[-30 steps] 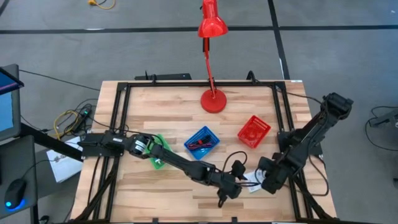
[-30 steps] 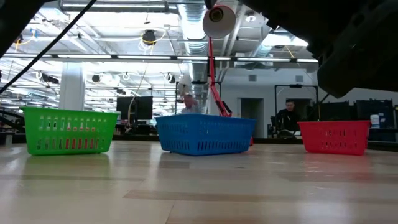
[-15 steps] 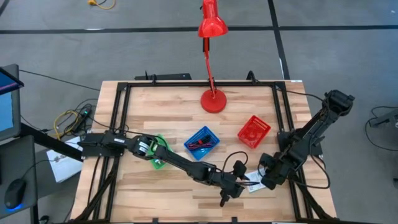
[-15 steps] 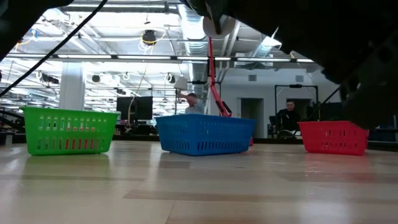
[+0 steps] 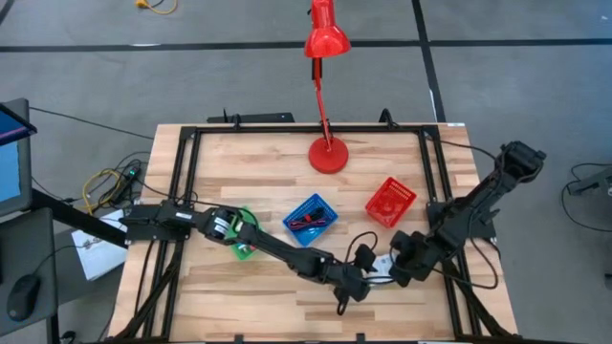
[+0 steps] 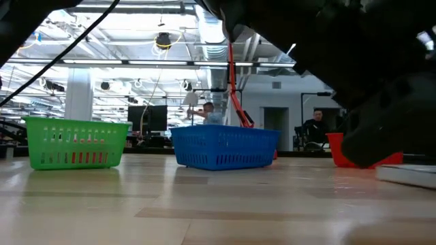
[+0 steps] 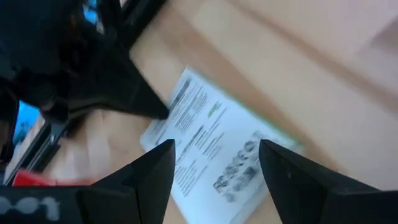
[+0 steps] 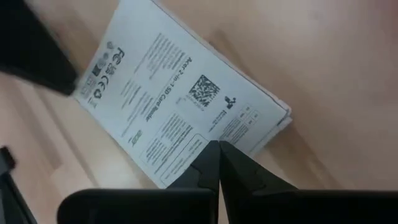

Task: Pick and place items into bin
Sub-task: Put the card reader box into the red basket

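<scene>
Next, my left gripper moves back while my right gripper tips up the packet's near edge (image 7: 176, 88), because the packet's printed side (image 8: 177, 93) lies flat below my left gripper's open fingers.
The white printed packet (image 8: 180, 106) lies flat on the wood near the table's front right (image 5: 382, 268); the low view shows it at the right (image 6: 409, 174). My right gripper (image 8: 217, 147) is shut, its tips down on the packet's printed face (image 5: 392, 266). My left gripper (image 7: 214, 158) is open and slants down from the table's left (image 5: 367, 281). Its two fingers stand apart above the packet and touch nothing. My right gripper presses its shut fingertips (image 8: 210, 155) on the packet's printed face near one short edge (image 8: 186, 158). The fingers come steeply from above, slanting from the table's right. The packet lies flat on the table under them.
Three small bins stand mid-table: green (image 5: 243, 235), blue (image 5: 311, 218) with dark items inside, red (image 5: 390, 203). A red desk lamp's base (image 5: 329, 155) stands at the far middle. Black frame rails (image 5: 432, 182) run along the table's sides. People stand in the room behind.
My right gripper has come down and gone toward the table's left, tipping steeper, onto the packet. The packet has slid a little toward the far edge and into the low view. My left gripper has sunk slightly over it, still open.
</scene>
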Action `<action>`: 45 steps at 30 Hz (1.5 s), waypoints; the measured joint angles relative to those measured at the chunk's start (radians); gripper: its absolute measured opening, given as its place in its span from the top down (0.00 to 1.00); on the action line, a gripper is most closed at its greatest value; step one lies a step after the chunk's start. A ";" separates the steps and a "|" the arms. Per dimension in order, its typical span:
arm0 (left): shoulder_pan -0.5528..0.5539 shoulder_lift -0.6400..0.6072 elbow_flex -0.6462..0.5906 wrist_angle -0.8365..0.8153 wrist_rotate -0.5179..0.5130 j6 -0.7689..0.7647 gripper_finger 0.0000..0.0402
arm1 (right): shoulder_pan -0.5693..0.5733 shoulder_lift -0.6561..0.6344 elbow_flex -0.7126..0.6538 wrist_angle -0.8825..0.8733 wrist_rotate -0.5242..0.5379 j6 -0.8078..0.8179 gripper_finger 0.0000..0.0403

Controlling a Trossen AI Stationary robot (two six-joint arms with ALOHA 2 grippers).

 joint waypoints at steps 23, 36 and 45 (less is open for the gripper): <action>-0.079 -0.003 0.057 -0.198 -0.301 0.051 0.44 | -0.057 0.156 0.106 0.016 0.014 -0.127 1.00; -0.064 -0.003 0.128 -0.604 -0.302 0.021 0.44 | -0.062 0.210 0.109 0.056 -0.030 -0.210 1.00; -0.057 -0.005 0.127 -0.648 -0.227 -0.091 0.44 | -0.067 0.199 0.105 0.046 -0.032 -0.241 1.00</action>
